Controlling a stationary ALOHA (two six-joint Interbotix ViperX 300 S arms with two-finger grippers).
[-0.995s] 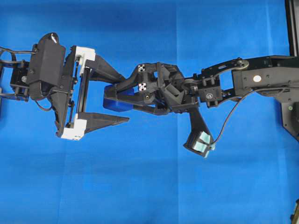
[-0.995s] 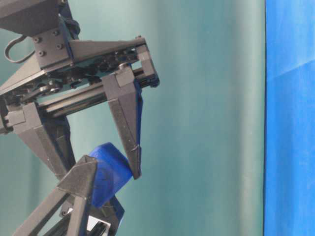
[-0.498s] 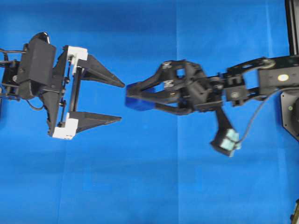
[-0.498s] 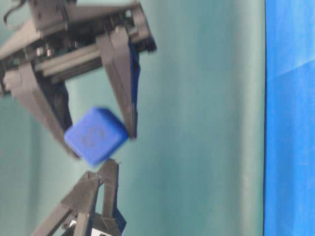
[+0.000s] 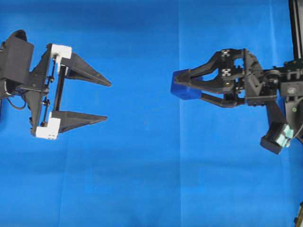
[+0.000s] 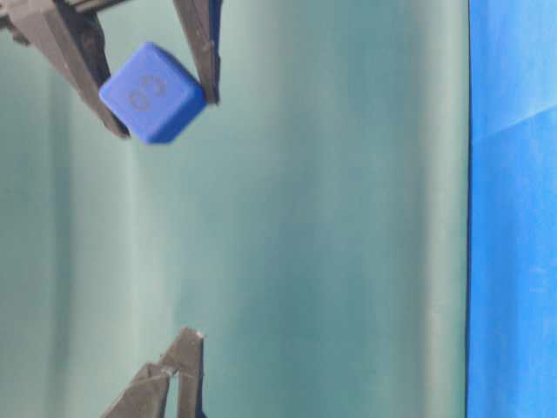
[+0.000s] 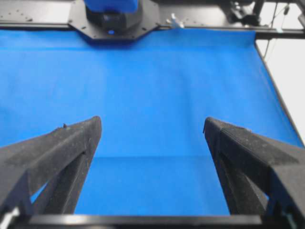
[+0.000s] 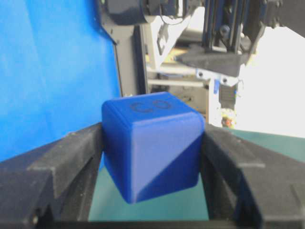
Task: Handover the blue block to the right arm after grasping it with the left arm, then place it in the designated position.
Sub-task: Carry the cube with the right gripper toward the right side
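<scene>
I should level the wrist of my rolled-over right gripper and face the blue cloth (image 5: 161,99) before I put down the blue block (image 6: 152,93), because the block hangs tilted in that gripper.
The blue block (image 5: 184,88), a small dark-blue cube with a round embossed mark, is clamped between the two black fingers of my right gripper (image 5: 187,87), right of centre in the overhead view. From table level the blue block (image 6: 152,92) hangs tilted near the top left, between the same fingers. Up close, the blue block (image 8: 150,143) fills the gap of my right gripper (image 8: 151,145), both pads pressing its sides. My left gripper (image 5: 108,100) stands far to the left, open wide and empty. Between the fingers of my left gripper (image 7: 152,136) only blue cloth shows.
Blue cloth (image 5: 142,179) covers the table. A black frame rail (image 5: 296,28) runs along the right edge. The right arm's mint-green camera casing (image 5: 282,136) hangs below its wrist. A black arm base (image 7: 113,19) sits at the far edge of the cloth.
The two grippers have pulled apart. My right gripper has carried the block to the right, and my open left gripper has drawn back to the left, empty.
</scene>
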